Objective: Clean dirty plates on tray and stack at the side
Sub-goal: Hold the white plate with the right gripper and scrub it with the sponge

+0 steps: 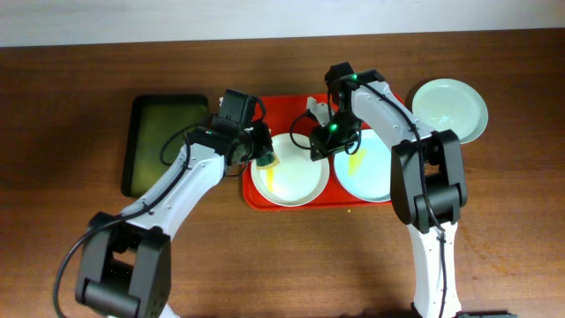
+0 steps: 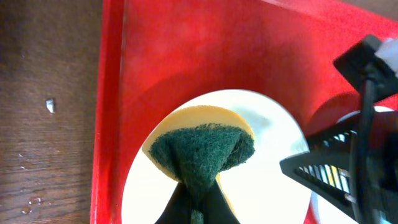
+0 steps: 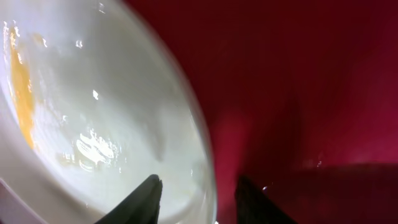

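The sponge is still in the air above the cream plate [image 1: 256, 166], clear of the yellow smear [image 1: 270, 179], so next my left gripper needs to lower the sponge onto the plate to wipe the smear.
The red tray [image 1: 287, 110] holds a cream-white plate [image 1: 296, 181] on its left and a pale blue plate [image 1: 371, 168] with a yellow smear on its right. A third pale plate [image 1: 450, 108] lies on the table to the right of the tray. My left gripper [image 1: 263, 157] is shut on a green and yellow sponge [image 2: 202, 149] and holds it in the air above the cream plate [image 2: 273, 186], near the plate's left rim. My right gripper [image 1: 320, 148] is open. Its fingers [image 3: 198, 186] straddle the rim of a smeared plate [image 3: 93, 112], which the overhead view suggests is the cream one.
A smaller dark green-black tray [image 1: 163, 141] lies left of the red tray. Bare brown table surrounds both trays. Small drops of water lie on the wood left of the red tray rim [image 2: 51, 106]. The two grippers are close together over the cream plate.
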`<act>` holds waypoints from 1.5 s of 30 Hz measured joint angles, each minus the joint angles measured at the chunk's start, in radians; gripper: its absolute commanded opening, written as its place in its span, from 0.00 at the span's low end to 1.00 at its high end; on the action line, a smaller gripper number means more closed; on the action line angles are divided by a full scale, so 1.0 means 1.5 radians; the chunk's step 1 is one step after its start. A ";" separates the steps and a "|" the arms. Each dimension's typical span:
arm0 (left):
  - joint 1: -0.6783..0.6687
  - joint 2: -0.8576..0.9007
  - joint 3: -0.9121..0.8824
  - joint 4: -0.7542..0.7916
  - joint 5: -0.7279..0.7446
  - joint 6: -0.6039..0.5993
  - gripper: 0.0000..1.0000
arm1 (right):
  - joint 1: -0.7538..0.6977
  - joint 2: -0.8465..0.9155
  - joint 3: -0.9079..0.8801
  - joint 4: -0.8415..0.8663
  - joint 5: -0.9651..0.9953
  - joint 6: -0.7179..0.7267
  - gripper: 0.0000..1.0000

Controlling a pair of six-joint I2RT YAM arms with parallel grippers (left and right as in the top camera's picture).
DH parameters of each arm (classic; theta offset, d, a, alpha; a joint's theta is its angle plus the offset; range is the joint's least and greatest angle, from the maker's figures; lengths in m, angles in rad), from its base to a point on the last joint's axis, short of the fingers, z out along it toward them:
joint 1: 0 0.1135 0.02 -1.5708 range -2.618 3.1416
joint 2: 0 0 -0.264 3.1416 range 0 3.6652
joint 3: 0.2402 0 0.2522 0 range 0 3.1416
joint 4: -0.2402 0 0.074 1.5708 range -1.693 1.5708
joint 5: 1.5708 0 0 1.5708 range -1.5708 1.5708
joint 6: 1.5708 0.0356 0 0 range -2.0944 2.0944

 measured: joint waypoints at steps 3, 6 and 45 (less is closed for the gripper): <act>-0.001 0.026 0.000 0.008 0.013 0.000 0.00 | 0.000 0.001 -0.002 -0.019 0.021 0.041 0.22; -0.008 0.033 0.000 0.010 0.030 0.007 0.00 | 0.000 0.001 -0.003 -0.042 0.026 0.067 0.23; -0.088 0.136 0.008 0.026 -0.010 -0.073 0.00 | 0.003 0.001 -0.003 -0.011 0.039 0.114 0.19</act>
